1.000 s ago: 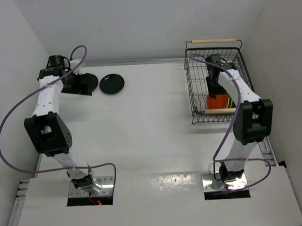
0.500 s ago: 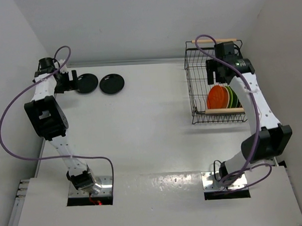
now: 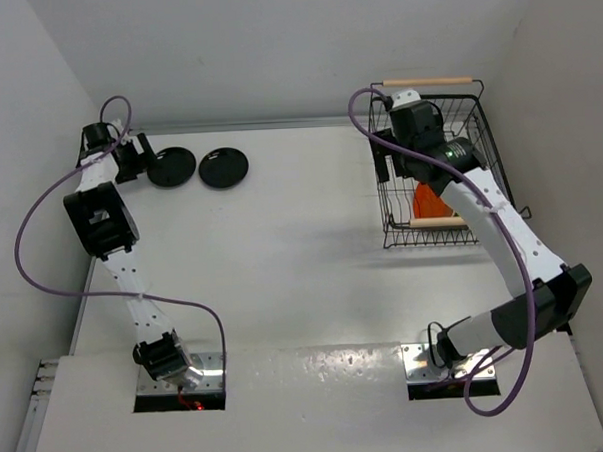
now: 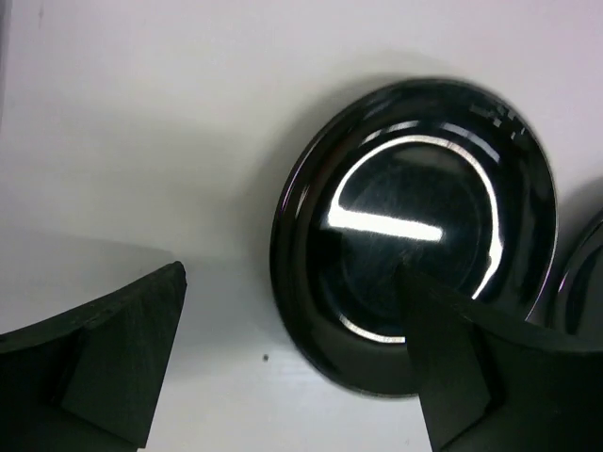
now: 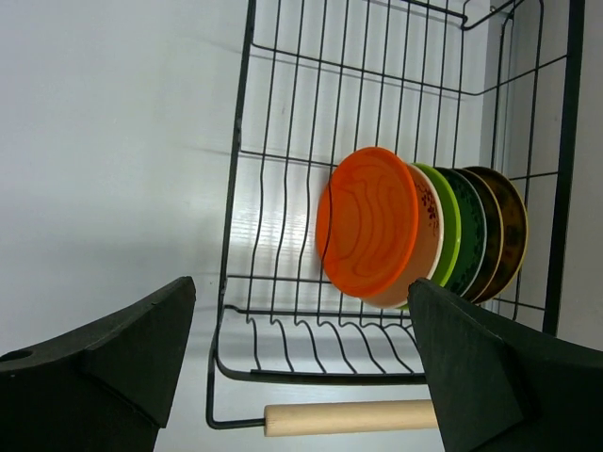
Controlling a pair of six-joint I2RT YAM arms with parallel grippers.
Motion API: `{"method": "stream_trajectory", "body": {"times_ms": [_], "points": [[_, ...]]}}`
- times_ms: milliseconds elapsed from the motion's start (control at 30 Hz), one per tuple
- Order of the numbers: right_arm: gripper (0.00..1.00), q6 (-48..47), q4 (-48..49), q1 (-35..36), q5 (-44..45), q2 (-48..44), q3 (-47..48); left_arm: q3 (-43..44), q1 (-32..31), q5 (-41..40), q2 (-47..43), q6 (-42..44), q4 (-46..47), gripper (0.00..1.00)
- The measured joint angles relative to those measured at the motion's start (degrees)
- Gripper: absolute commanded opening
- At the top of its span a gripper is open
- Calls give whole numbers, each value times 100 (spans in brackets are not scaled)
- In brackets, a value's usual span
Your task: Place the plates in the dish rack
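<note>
The near black plate [image 3: 173,168] is lying flat, a long way from the dish rack, so my left gripper should raise its rim [image 4: 281,271] and hand the plate to my right gripper.
Two black plates lie flat at the back left, one [image 3: 171,167] right beside my left gripper [image 3: 138,159] and one [image 3: 224,167] further right. In the left wrist view the gripper [image 4: 292,367] is open. Its right finger [image 4: 462,367] is over the near plate's [image 4: 415,235] rim and its left finger [image 4: 122,363] over bare table. The dish rack [image 3: 429,242] stands at the back right. My right gripper [image 3: 384,167] is open and empty above its left wall. In the right wrist view [image 5: 297,367] the orange-red [image 5: 367,221], cream [image 5: 429,235], lime green [image 5: 448,226] and patterned plates [image 5: 504,235] stand on edge in the rack [image 5: 240,151].
The rack's near wooden handle [image 5: 349,417] lies below the standing plates, the far handle [image 3: 427,81] by the back wall. Walls close in the table on the left, back and right. The second black plate's edge [image 4: 584,273] shows at the right.
My right gripper has come up out of the rack, leaving the orange-red plate standing, and moved left over the rack's left wall. My left gripper has come down over the left rim of the near black plate.
</note>
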Motion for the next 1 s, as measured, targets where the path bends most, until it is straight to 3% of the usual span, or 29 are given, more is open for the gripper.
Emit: {"method": "stream_trajectory", "body": {"times_ms": [133,167,267,300,367,400,633,800,1000], "points": [[93,-83,2,243,203,2,-15,225,-81,79,214,-127,186,83],[93,-116,4,308,251,4,-15,286,-105,85,271,-136,208,72],[93,-210,-4,422,378,37,22,479,-197,142,457,-245,345,55],[93,-236,-4,459,426,66,63,525,-227,131,501,-280,402,37],[93,-297,-2,518,501,127,170,542,-262,87,564,-358,439,18],[93,-321,2,542,538,155,227,542,-267,162,588,-428,470,2],[93,-507,92,713,704,201,345,525,-238,367,579,-695,485,0],[93,-669,109,925,706,382,413,-22,-68,863,164,-398,280,0],[93,-752,175,1239,-308,601,411,-1259,111,1547,-1447,815,-636,0]]}}
